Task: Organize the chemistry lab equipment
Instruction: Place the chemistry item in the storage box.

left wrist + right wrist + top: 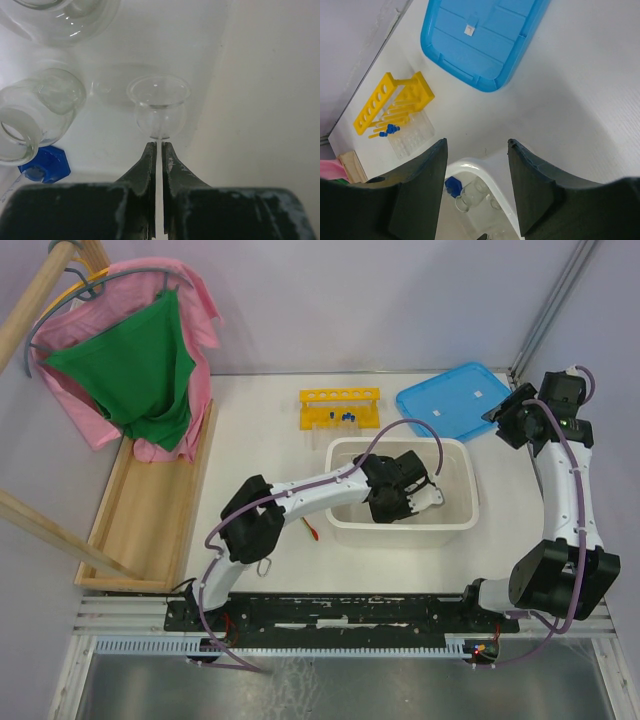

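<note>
The small clear funnel (159, 107) hangs by its stem, away from the larger flasks. My left gripper keeps lowering it until it rests on the open tub's bottom (192, 107).
My left gripper (425, 495) is down inside the white tub (400, 530). In the left wrist view its jaws (159, 145) are shut to a thin slit, tips closed on the stem of a small clear funnel (159, 107). Two larger flasks (40, 110) (65, 20) and a blue cap (45, 164) lie to its left. The yellow rack (340, 405) stands behind the tub with blue-capped tubes (348, 416). A thin red rod (311, 530) lies left of the tub. My right gripper (505, 420) is open and empty, high over the tub's corner (485, 172).
A flat blue lid (455, 400) lies at the back right. A wooden tray (150, 510) and a hanger with pink and green cloth (130, 370) stand at the left. A small metal loop (265, 567) lies near the left arm. The tub wall (260, 100) is close on the left gripper's right.
</note>
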`<state>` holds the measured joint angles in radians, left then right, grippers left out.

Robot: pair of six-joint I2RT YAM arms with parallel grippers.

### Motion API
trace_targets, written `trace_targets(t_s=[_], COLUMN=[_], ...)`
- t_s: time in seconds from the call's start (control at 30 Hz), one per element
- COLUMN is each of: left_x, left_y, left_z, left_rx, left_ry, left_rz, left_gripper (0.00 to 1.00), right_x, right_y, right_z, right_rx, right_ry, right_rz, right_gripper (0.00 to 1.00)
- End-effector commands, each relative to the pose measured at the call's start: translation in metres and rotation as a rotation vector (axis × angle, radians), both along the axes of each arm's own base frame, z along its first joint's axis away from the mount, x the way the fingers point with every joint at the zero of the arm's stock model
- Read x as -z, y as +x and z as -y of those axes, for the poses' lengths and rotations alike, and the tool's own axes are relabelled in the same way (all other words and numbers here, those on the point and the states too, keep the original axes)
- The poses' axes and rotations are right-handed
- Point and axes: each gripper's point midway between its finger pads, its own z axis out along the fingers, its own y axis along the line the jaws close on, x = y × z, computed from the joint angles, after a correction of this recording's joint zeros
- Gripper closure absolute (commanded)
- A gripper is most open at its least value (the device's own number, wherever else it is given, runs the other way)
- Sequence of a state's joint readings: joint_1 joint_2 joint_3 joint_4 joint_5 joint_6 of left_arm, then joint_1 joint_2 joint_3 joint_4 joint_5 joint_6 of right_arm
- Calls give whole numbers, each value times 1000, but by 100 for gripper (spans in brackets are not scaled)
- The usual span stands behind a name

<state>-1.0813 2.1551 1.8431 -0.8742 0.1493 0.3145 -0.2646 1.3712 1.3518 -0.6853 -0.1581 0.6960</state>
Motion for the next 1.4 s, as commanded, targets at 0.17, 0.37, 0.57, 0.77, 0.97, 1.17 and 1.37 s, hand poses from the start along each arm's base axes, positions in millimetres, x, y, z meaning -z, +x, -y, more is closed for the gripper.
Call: trace_targets(t_s=[0.17, 0.37, 0.57, 0.77, 0.97, 1.17, 1.37], left_x=[18, 30, 39, 48, 48, 51, 45], left_y=[7, 8, 8, 5, 5, 6, 9], left_z=[4, 1, -2, -8, -9, -11, -10], left_rx=[19, 3, -5, -16, -31, -42, -59], left_ry=[17, 46, 68, 92, 93, 103, 98], left_rz=[18, 14, 7, -1, 0, 0, 20], left_gripper=[97, 97, 97, 95, 86, 79, 72], right_x=[-13, -11, -9, -6, -5, -4, -5], right_y=[5, 6, 5, 5, 4, 4, 4], right_z=[-1, -2, -3, -3, -3, -4, -4], right_rx=[-1, -6, -6, -6, -7, -8, -9], right_ry=[5, 11, 14, 14, 14, 16, 16], right_rz=[71, 70, 68, 65, 63, 63, 65], right_gripper=[40, 40, 40, 40, 40, 41, 41])
